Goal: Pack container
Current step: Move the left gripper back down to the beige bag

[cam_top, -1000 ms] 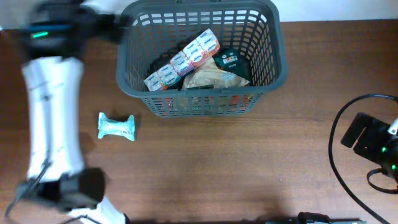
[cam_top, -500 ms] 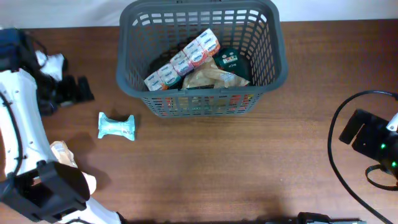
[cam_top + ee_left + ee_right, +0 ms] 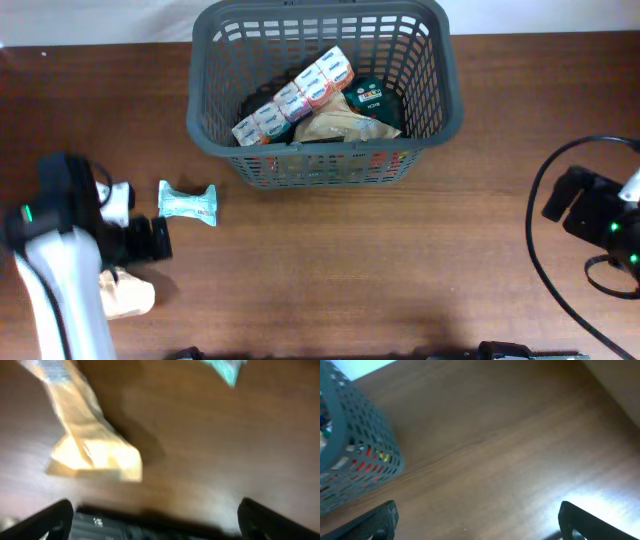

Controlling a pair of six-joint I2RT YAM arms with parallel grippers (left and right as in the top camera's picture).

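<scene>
The robot's left gripper should move its open fingers back over the packet's body [image 3: 76, 412] before it closes them, because the tan packet [image 3: 127, 295] lies off to one side of them.
The dark grey slotted container [image 3: 450, 95] stands at the back middle of the table and also shows in the right wrist view [image 3: 350, 445]. It holds a strip of small white packets [image 3: 295, 97], a tan packet [image 3: 340, 125] and a dark green packet [image 3: 372, 98]. A teal packet [image 3: 187, 203] lies on the table left of it, also seen in the left wrist view [image 3: 225, 370]. A tan packet [image 3: 125, 296] lies front left [image 3: 92, 447]. My left gripper [image 3: 150, 240] is open and empty just above the tan packet [image 3: 157, 522]. My right gripper [image 3: 477, 520] is open and empty far right.
The right arm [image 3: 600, 225] and its black cable [image 3: 545, 200] sit at the table's right edge. The white left arm [image 3: 55, 290] covers the front left corner. Brown wooden tabletop [image 3: 350, 270] lies between the arms.
My left arm has swung from the back left towards the front and now hangs between the teal and tan packets. The tan packet came into view. The right arm barely shifted.
</scene>
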